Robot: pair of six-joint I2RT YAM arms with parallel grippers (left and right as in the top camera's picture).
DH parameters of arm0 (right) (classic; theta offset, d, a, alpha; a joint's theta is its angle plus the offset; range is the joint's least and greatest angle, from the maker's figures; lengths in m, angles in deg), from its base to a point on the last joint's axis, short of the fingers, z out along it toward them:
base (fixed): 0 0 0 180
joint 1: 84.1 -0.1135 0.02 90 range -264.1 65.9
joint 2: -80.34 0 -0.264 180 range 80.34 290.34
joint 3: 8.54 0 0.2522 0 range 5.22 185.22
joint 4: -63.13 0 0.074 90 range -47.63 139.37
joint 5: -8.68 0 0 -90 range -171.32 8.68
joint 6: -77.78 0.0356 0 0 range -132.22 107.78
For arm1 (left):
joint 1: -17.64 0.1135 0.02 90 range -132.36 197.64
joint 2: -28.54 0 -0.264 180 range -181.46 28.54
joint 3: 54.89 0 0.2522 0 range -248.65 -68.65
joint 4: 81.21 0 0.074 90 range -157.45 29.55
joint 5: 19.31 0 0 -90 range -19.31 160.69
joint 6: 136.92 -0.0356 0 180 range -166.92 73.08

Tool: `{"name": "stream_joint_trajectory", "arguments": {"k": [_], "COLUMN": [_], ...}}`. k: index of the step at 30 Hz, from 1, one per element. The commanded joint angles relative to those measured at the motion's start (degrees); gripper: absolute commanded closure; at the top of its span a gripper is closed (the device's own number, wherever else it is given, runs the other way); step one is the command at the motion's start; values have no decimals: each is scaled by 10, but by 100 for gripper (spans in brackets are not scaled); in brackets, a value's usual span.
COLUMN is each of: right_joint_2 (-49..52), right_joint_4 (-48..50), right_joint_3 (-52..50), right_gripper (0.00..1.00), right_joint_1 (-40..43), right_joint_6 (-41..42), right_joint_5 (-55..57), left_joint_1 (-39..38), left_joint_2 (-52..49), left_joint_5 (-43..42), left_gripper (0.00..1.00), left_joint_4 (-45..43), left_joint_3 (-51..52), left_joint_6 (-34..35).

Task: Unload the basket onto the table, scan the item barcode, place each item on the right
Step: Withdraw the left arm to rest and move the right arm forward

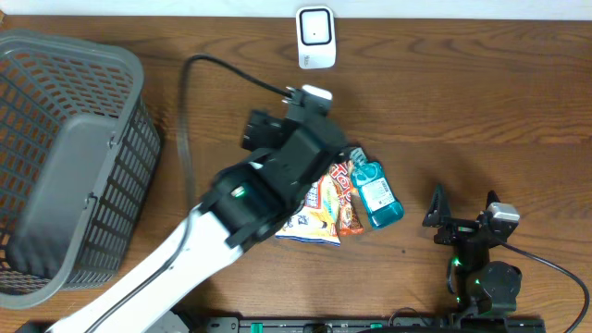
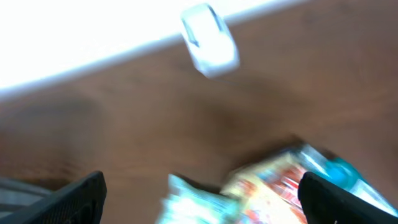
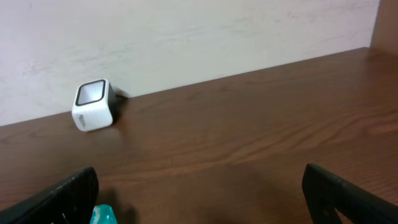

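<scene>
I should move my left gripper back before my right gripper takes the bottle (image 1: pixel 369 180), because my left arm covers the pile (image 1: pixel 323 203) and the teal bottle is closer to my right gripper.
A small pile of items lies mid-table: a teal bottle (image 1: pixel 377 194) with a white label, an orange-red snack packet (image 1: pixel 344 202) and a white packet (image 1: pixel 310 220). The white barcode scanner (image 1: pixel 315 37) stands at the far edge. My left gripper (image 1: pixel 302 139) hovers open over the pile's far-left side. Its blurred wrist view shows the white packet (image 2: pixel 199 202) and the orange packet (image 2: pixel 273 183) between the spread fingers, the teal bottle (image 2: pixel 342 171) by the right finger, and the scanner (image 2: pixel 208 38) ahead. My right gripper (image 1: pixel 462 205) rests open at the near right, holding nothing, right of the bottle (image 3: pixel 102 215), facing the scanner (image 3: pixel 93 104).
A large grey mesh basket (image 1: pixel 65 157) fills the left side of the wooden table. A black cable (image 1: pixel 185 120) loops from the left wrist toward the basket. A pale wall (image 3: pixel 186 37) backs the table's far edge.
</scene>
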Motion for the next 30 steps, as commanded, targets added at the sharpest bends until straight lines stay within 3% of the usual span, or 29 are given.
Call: {"name": "stream_joint_trajectory", "arguments": {"k": [1, 3, 7, 10, 14, 18, 19, 24, 30], "right_joint_2": [0, 0, 0, 0, 0, 0, 0, 0, 0], "right_joint_4": [-2, -2, -2, -2, -2, 2, 2, 3, -2], "right_joint_3": [-1, -1, -1, -1, -1, -1, -1, -1, -1], "right_gripper": [1, 1, 1, 1, 1, 1, 1, 1, 1], "right_joint_1": [-3, -3, -3, -3, -3, -3, -3, -3, -3], "right_joint_6": [4, 4, 4, 4, 4, 4, 4, 5, 12], "right_joint_5": [0, 0, 0, 0, 0, 43, 42, 34, -75], "left_joint_1": [4, 9, 41, 66, 99, 129, 136, 159, 217], "left_joint_2": [69, 101, 154, 175, 192, 200, 203, 219, 288], "left_joint_5": [219, 273, 271, 247, 204, 184, 165, 106, -66], "left_gripper": [2, 2, 2, 2, 2, 2, 2, 2, 2], "left_joint_4": [-53, -135, -368, -506, -594, -555, -540, -420, -169], "left_joint_3": [1, 1, 1, 1, 1, 1, 1, 1, 8], "left_joint_6": [-139, -210, -339, -400, -471, -623, -631, -629, -495]}}
